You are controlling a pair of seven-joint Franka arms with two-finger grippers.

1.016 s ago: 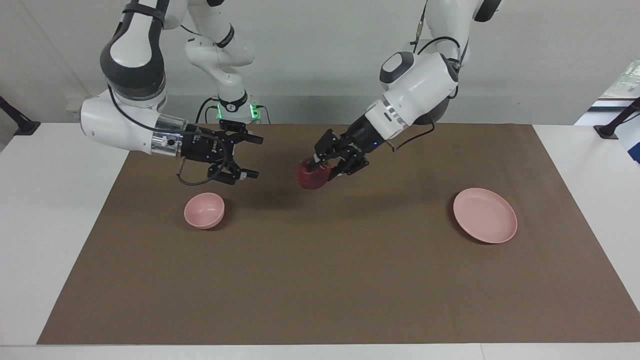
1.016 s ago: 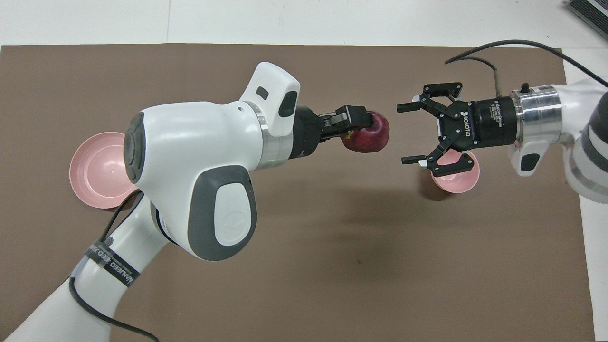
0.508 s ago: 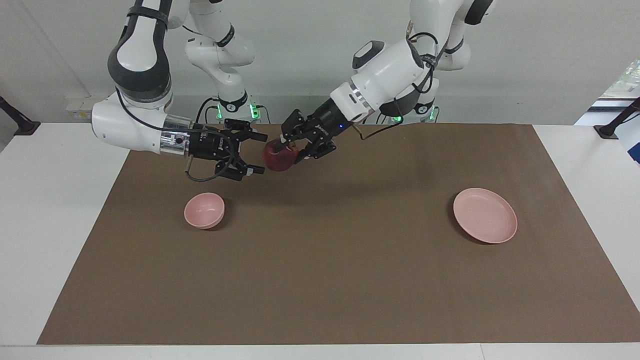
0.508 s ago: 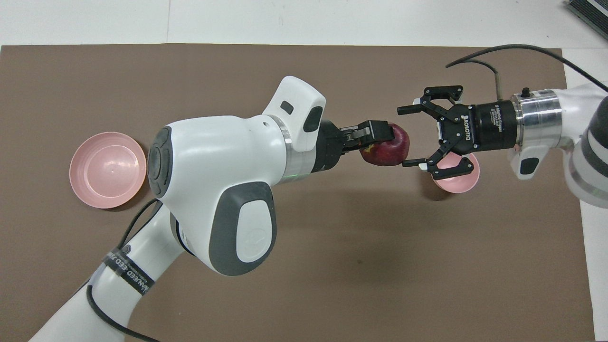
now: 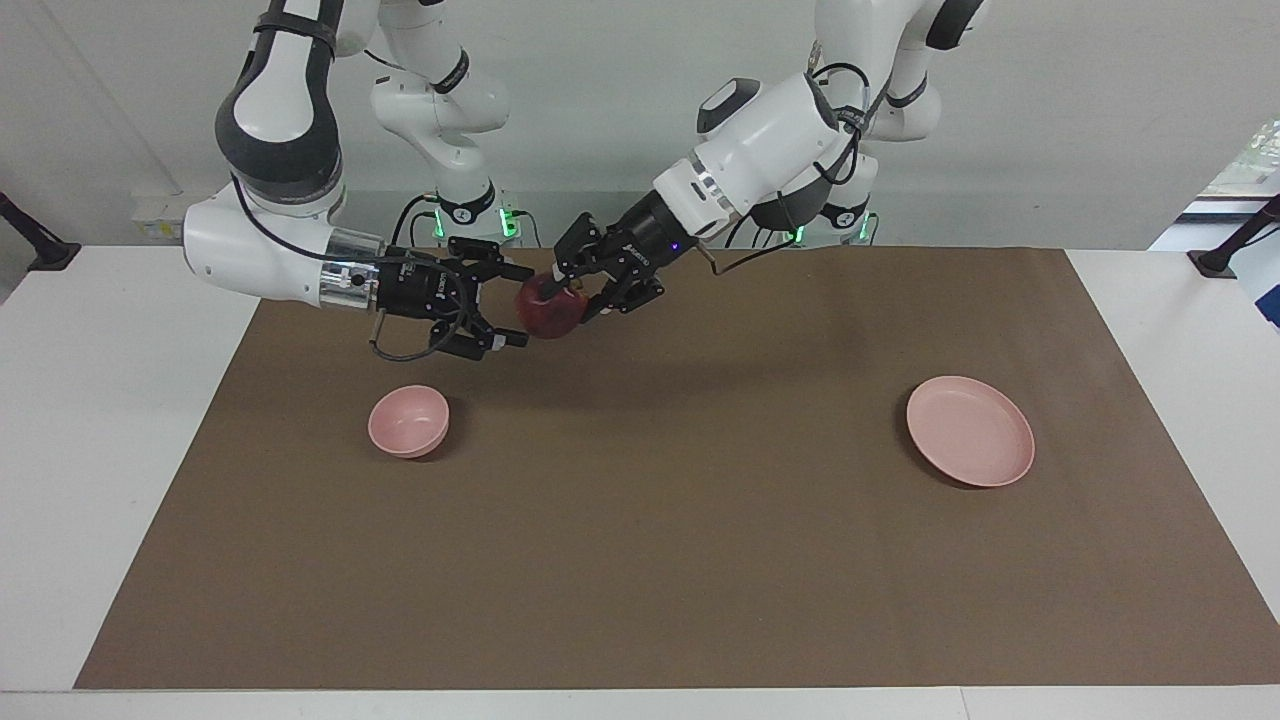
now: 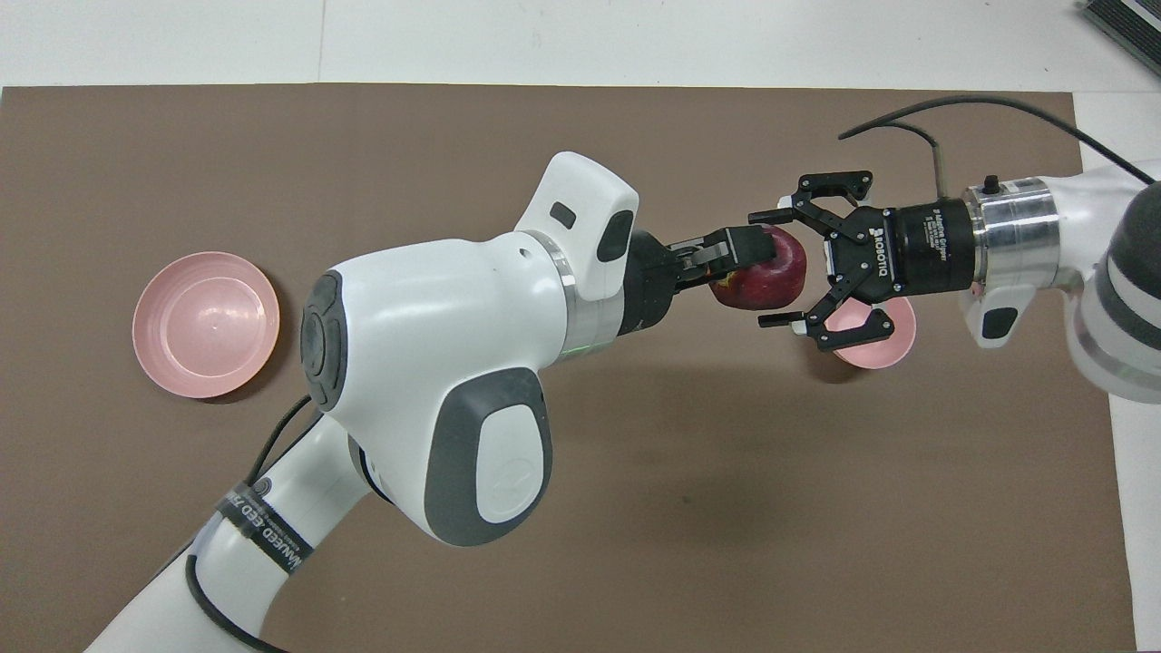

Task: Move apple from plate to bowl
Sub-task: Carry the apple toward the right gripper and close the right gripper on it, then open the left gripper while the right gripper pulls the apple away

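Next, my right gripper closes on the apple [image 6: 781,270] before my left gripper opens, because my left gripper is holding the apple and the bowl [image 5: 409,421] stands under my right gripper.
The dark red apple [image 5: 548,308] [image 6: 762,279] hangs in the air over the brown mat, with my left gripper [image 5: 565,295] [image 6: 744,263] shut on it. My right gripper [image 5: 515,308] [image 6: 764,269] is level with it and open, one finger on each side of the apple. I cannot tell whether those fingers touch it. The small pink bowl [image 5: 408,422] [image 6: 884,343] stands on the mat at the right arm's end, partly covered by the right gripper in the overhead view. The wide pink plate [image 5: 970,430] [image 6: 206,324] lies bare at the left arm's end.
A brown mat [image 5: 660,560] covers most of the white table. The left arm stretches high across the middle of the mat toward the right arm's end.
My left gripper has carried the apple up and toward the right arm's end, in between the right gripper's open fingers. The right gripper has shifted slightly toward the apple.
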